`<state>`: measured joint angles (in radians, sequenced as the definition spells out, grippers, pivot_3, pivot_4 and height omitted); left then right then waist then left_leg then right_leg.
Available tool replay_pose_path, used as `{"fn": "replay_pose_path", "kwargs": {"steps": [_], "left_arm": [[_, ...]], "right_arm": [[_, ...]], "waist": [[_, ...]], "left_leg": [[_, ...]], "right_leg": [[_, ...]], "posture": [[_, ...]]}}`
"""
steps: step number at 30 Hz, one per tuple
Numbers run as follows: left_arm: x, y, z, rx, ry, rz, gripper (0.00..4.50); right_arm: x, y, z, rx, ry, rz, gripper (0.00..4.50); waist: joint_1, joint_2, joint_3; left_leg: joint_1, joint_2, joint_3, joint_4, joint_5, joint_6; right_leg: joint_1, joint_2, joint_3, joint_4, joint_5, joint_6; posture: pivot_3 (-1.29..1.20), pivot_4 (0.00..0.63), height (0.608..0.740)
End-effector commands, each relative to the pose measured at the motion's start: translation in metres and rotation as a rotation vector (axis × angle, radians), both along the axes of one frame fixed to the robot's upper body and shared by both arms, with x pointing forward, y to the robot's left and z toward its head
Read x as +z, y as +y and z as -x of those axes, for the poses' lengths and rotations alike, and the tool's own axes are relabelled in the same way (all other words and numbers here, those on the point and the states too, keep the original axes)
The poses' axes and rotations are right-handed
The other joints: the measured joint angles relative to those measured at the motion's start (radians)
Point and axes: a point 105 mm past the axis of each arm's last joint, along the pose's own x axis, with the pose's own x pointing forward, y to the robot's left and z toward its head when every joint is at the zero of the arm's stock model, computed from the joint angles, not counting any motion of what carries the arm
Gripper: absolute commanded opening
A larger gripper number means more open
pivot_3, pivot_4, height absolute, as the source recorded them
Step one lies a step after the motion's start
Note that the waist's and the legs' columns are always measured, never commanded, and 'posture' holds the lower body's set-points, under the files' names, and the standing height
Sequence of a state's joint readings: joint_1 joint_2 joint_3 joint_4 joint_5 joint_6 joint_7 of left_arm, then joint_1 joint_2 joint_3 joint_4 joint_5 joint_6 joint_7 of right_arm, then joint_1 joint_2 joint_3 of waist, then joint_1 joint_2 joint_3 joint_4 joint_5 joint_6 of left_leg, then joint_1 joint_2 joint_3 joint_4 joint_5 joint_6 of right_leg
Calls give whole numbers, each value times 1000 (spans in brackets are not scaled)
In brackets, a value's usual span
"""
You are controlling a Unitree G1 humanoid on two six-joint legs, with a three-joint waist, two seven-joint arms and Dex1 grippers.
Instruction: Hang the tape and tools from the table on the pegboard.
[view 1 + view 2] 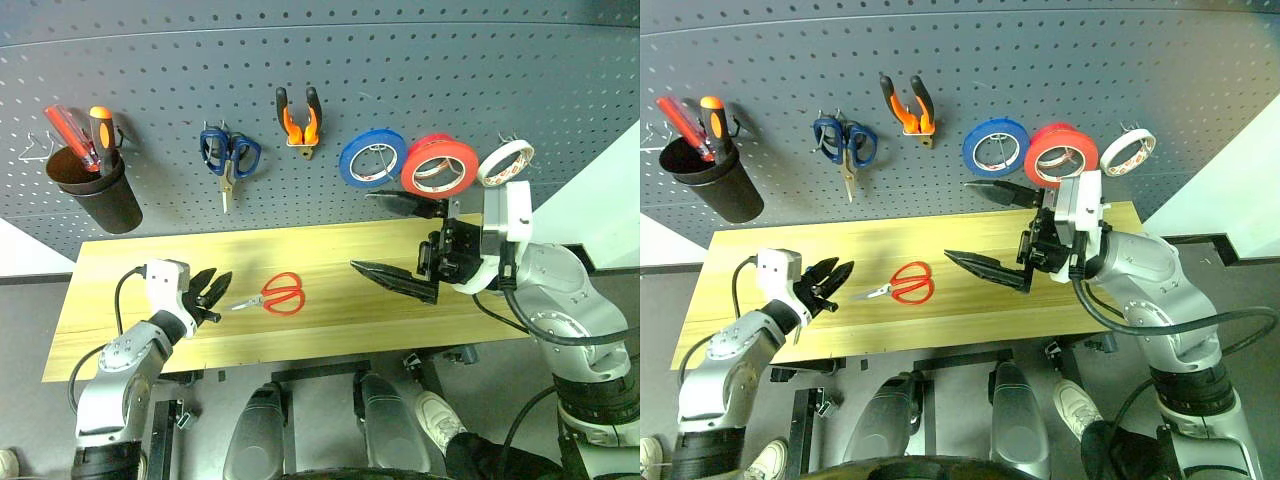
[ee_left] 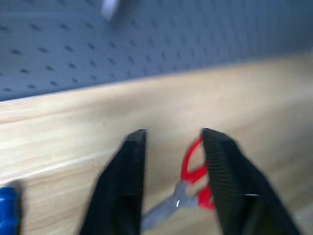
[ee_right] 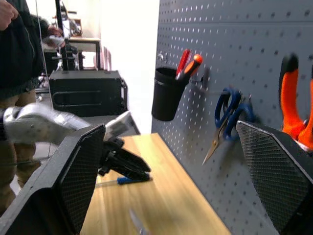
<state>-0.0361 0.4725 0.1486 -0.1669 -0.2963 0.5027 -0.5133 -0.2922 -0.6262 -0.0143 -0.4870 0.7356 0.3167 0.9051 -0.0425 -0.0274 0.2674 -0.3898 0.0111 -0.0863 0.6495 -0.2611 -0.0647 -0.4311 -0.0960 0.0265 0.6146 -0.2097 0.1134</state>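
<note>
I am going to lift the red-handled scissors (image 1: pixel 281 294) by the blades (image 1: pixel 247 303), which lie together in one narrow point, so I expect the scissors to stay shut with their loops sticking out.
Red-handled scissors (image 1: pixel 282 295) lie flat on the wooden table (image 1: pixel 330 315), blades pointing left. My left gripper (image 1: pixel 212 295) hovers just left of the blade tips, open and empty; the left wrist view shows the scissors (image 2: pixel 191 164) beyond its fingers. A blue-handled screwdriver (image 3: pixel 125 179) lies on the table under that gripper. On the pegboard (image 1: pixel 400 70) hang the orange-and-black pliers (image 1: pixel 298 120) and the red-orange tape (image 1: pixel 438 165). My right gripper (image 1: pixel 362 232) is held above the table's right half, below the tape, its jaws wide open and empty.
Also on the pegboard are a black cup (image 1: pixel 95 190) with red and orange screwdrivers, blue-handled scissors (image 1: pixel 230 155), a blue roll (image 1: pixel 372 158) and a thin white roll (image 1: pixel 505 162). A person (image 3: pixel 14 44) stands beyond the table's left end by a dark cabinet (image 3: pixel 85 90).
</note>
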Motion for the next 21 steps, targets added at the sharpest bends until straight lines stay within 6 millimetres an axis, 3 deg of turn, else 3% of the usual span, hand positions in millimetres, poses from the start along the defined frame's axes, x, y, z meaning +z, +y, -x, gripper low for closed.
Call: {"fn": "replay_pose_path", "kwargs": {"steps": [1, 4, 5, 11, 16, 21], "left_arm": [[-2, -2, -15, -87, 72, -131, 3287], [-4, 0, -30, -166, 152, -263, 4349], [-7, 0, -33, -201, 198, -304, 4454], [-19, -2, -45, -451, 331, -527, 4454], [-25, -11, -45, -661, 376, -611, 4454], [-34, -17, -53, -741, 404, -703, 4454]], "right_arm": [[2, 0, 6, 2, -40, -4, 4500], [-3, 0, 5, -13, -35, 3, 4500], [-3, -1, 5, -20, -34, 3, 4500], [-7, -2, 4, -61, -35, 6, 4500], [-9, -3, 3, -86, -35, 10, 4500], [-11, -4, 1, -105, -35, 13, 4500]], "waist": [[-2, 0, 0], [-3, 0, 0], [-4, 0, 0], [-7, 0, 0], [-8, 0, 0], [-8, 0, 0]], "left_leg": [[0, 0, 0, 0, 0, 0], [0, 0, 0, 0, 0, 0], [0, 0, 0, 0, 0, 0], [-1, 0, 0, -2, 0, 0], [-1, 0, 0, -1, 0, 0], [-2, 0, 1, -1, 0, 0]], "right_leg": [[0, 0, 0, 0, 0, -1], [0, 0, 0, 0, 0, 0], [0, 0, 0, 0, 1, 1], [-2, 0, 0, -1, 1, 2], [-2, 0, 0, 0, 1, 2], [-2, 0, 0, 0, 1, 2]], "posture": [[-70, 192, 730], [-82, 195, 730], [-85, 196, 730], [-110, 196, 730], [-128, 194, 730], [-143, 188, 730]]}}
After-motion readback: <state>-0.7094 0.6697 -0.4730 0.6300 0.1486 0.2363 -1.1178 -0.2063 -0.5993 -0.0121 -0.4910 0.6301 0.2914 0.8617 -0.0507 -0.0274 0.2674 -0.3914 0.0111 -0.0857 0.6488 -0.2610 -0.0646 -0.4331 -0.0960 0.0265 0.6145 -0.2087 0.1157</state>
